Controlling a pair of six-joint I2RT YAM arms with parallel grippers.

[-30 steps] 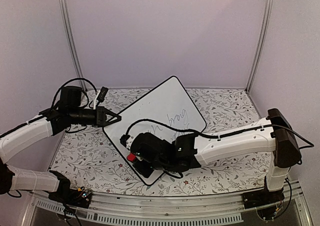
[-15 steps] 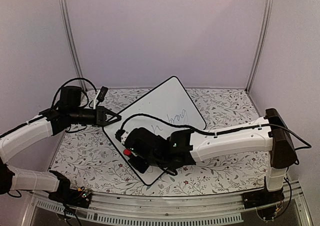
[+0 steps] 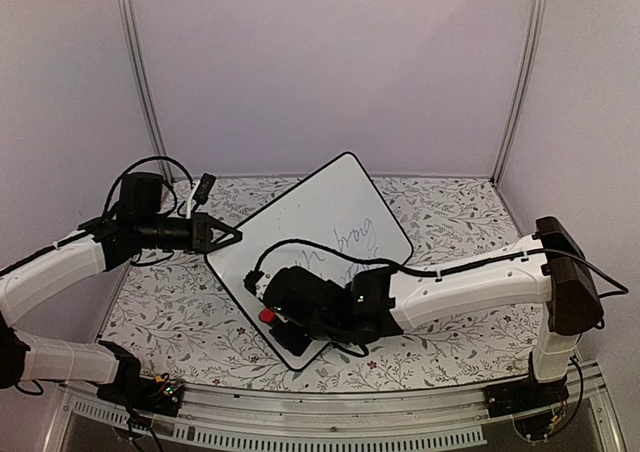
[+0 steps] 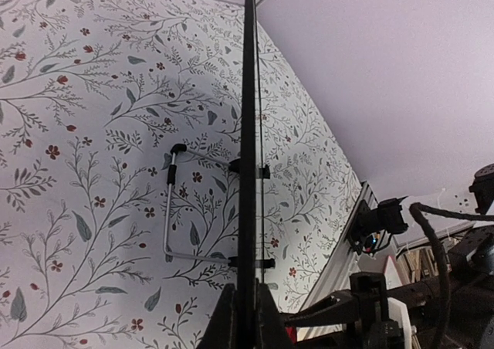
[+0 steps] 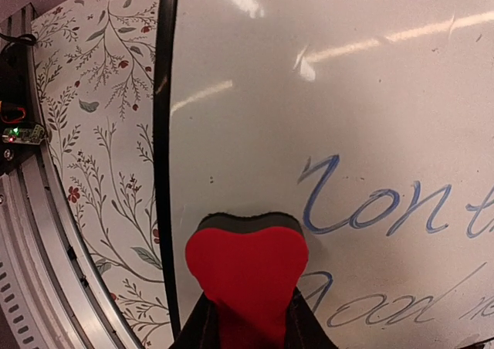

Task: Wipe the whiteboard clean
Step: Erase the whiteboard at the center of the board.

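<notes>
The red eraser is near the whiteboard's black edge [image 5: 164,210], past the writing, so the robot's right gripper should wipe the eraser back across the blue letters [image 5: 323,206].
The whiteboard [image 3: 320,207] is held up, tilted like a diamond, above the floral table, with handwriting [image 3: 352,240] on its right half. My left gripper [image 3: 232,236] is shut on its left edge. In the left wrist view the board shows edge-on as a black line [image 4: 248,133] between my left gripper's [image 4: 245,289] closed fingers. My right gripper [image 3: 268,315] is shut on a red eraser [image 3: 266,315] pressed on the board near its lower left edge. In the right wrist view the eraser [image 5: 247,268] sits on the whiteboard [image 5: 324,94] beside blue writing [image 5: 370,210], held in my right gripper [image 5: 247,318].
The board's bent wire stand [image 4: 171,202] shows under it in the left wrist view. A metal rail [image 3: 330,412] runs along the table's near edge, with the arm bases on it. Purple walls with two upright posts [image 3: 140,82] enclose the back.
My right gripper swept the eraser up and left along the board's lower left edge, then came back down and right. The left gripper and the board have not moved.
</notes>
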